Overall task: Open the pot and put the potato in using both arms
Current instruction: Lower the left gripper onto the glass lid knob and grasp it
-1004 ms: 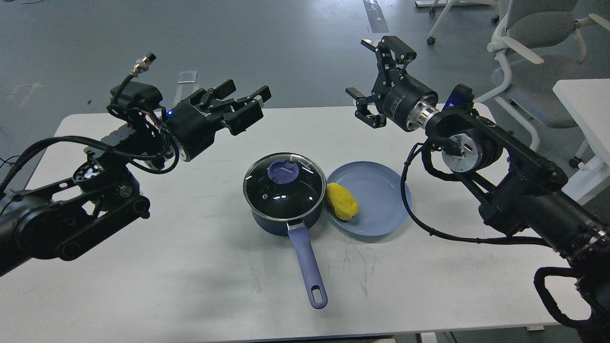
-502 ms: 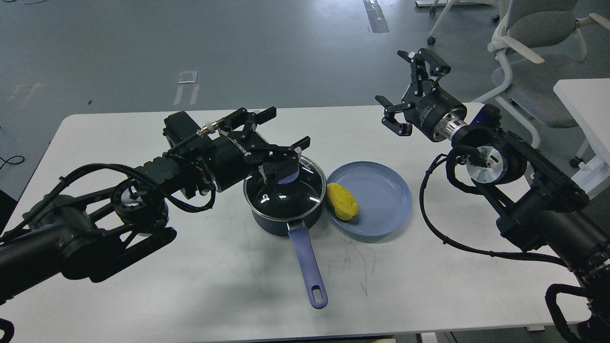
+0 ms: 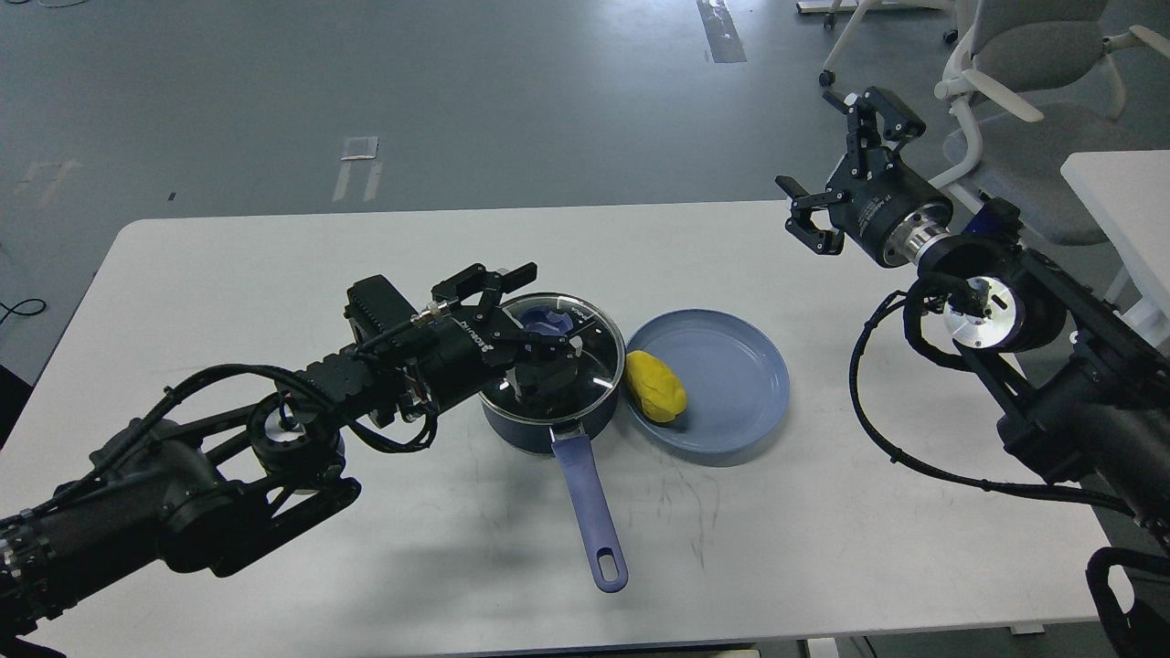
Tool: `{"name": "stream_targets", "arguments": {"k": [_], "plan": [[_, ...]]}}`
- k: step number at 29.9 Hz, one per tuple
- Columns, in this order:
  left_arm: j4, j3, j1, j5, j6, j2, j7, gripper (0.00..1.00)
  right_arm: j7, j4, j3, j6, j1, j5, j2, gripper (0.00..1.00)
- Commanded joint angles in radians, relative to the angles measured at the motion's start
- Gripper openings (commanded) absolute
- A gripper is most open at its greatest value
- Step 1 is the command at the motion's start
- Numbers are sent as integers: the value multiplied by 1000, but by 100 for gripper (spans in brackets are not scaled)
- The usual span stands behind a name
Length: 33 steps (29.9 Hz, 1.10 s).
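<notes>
I can see only a dark inside through the glass lid (image 3: pixel 600 356), so I expect to find the pot (image 3: pixel 524 432) empty when I lift the lid off.
A dark blue pot (image 3: pixel 517 432) with a long blue handle (image 3: pixel 588 498) stands mid-table. Its glass lid (image 3: pixel 590 366) is on, with a blue knob (image 3: pixel 551 320) on top. A yellow potato (image 3: pixel 655 386) lies on the left side of a blue plate (image 3: pixel 731 379), right beside the pot. My left gripper (image 3: pixel 541 313) is low over the lid, open, with its fingers either side of the knob; I cannot tell if they touch it. My right gripper (image 3: pixel 839 166) is open and empty, held high beyond the table's far right edge, away from the plate.
The white table (image 3: pixel 274 567) holds only the pot and the plate. A grey office chair (image 3: pixel 1024 64) and a second white table (image 3: pixel 1120 196) stand at the far right, close behind my right arm.
My left gripper has come down and forward over the lid and now straddles the knob. My right gripper has moved further right, away from the pot. Pot, lid and potato have not moved.
</notes>
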Motion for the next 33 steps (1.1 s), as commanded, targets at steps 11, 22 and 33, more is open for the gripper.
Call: {"name": "stream_targets", "arguments": {"k": [11, 22, 33], "plan": [[70, 3, 4, 32, 2, -30, -3, 97, 2, 2, 3, 0, -21, 1, -20, 100], [102, 5, 14, 41, 2, -30, -22, 97, 2, -3, 6, 3, -21, 1, -18, 100], [118, 5, 30, 41, 8, -40, -37, 97, 2, -3, 7, 3, -21, 1, -20, 100]]}}
